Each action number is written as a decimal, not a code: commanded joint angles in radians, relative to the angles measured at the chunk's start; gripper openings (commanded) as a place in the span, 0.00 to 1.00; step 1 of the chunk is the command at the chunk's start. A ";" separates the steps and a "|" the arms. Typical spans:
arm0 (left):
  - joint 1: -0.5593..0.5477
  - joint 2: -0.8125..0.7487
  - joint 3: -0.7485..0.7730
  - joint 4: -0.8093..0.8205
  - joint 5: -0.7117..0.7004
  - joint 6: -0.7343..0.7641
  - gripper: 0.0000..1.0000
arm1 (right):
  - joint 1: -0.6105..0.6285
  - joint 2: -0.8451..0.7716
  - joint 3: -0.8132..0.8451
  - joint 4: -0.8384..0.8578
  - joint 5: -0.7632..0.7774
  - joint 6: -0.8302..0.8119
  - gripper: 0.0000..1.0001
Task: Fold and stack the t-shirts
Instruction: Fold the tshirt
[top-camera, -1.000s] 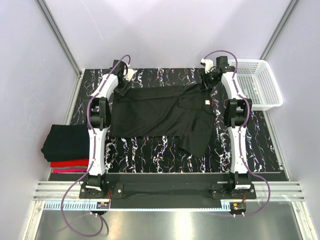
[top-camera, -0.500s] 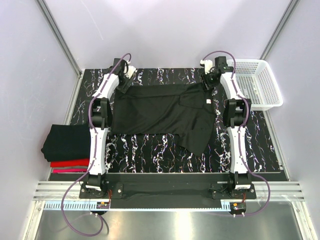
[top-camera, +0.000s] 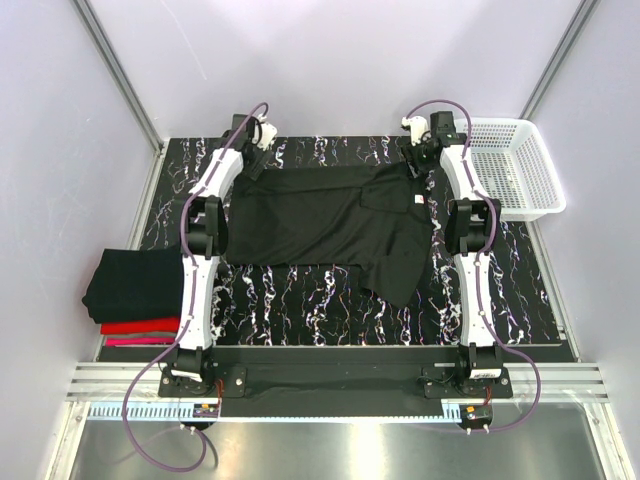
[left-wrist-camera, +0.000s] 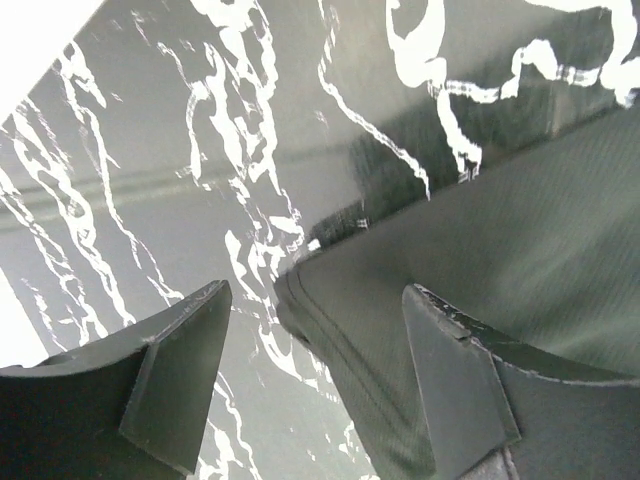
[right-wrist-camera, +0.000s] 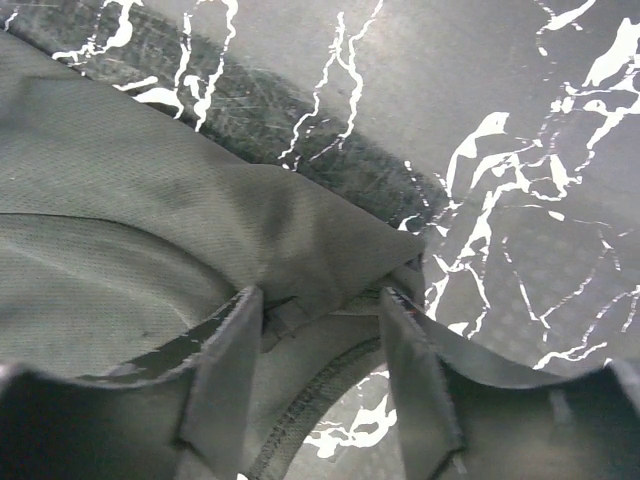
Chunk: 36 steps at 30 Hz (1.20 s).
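The folded-over flap's hem (top-camera: 384, 210) runs at a slant next to the white neck label, so the robot's right gripper should leave the back corner, pinch the hem's corner (top-camera: 407, 211) and pull it straight.
A black t-shirt (top-camera: 320, 220) with a small white neck label (top-camera: 415, 201) lies spread on the marbled table, one sleeve flap hanging toward the front right. My left gripper (top-camera: 254, 150) is open just above the shirt's back left corner; in the left wrist view the gripper (left-wrist-camera: 315, 330) straddles that hemmed corner (left-wrist-camera: 480, 260) without holding it. My right gripper (top-camera: 415, 160) is at the shirt's back right corner. In the right wrist view the gripper (right-wrist-camera: 318, 310) stands open with a folded cloth edge (right-wrist-camera: 200, 200) lying between the fingers.
A stack of folded shirts sits at the table's left edge: black (top-camera: 135, 285) on top, red (top-camera: 140, 326), then pink (top-camera: 135, 341). A white mesh basket (top-camera: 515, 165) stands at the back right. Grey walls close in behind and at both sides.
My left gripper has moved slightly back and right, still over the shirt's back left corner. The shirt's left side has shifted a little backward. The right gripper has barely moved.
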 joint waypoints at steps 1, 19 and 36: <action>-0.006 -0.134 0.006 0.168 -0.047 -0.022 0.76 | -0.003 -0.084 -0.012 0.011 0.031 -0.012 0.60; 0.053 -0.303 -0.201 -0.386 0.302 -0.107 0.44 | 0.017 -0.550 -0.573 -0.012 -0.270 -0.172 0.62; 0.063 -0.294 -0.291 -0.370 0.344 -0.167 0.49 | 0.097 -0.581 -0.834 -0.014 -0.216 -0.576 0.55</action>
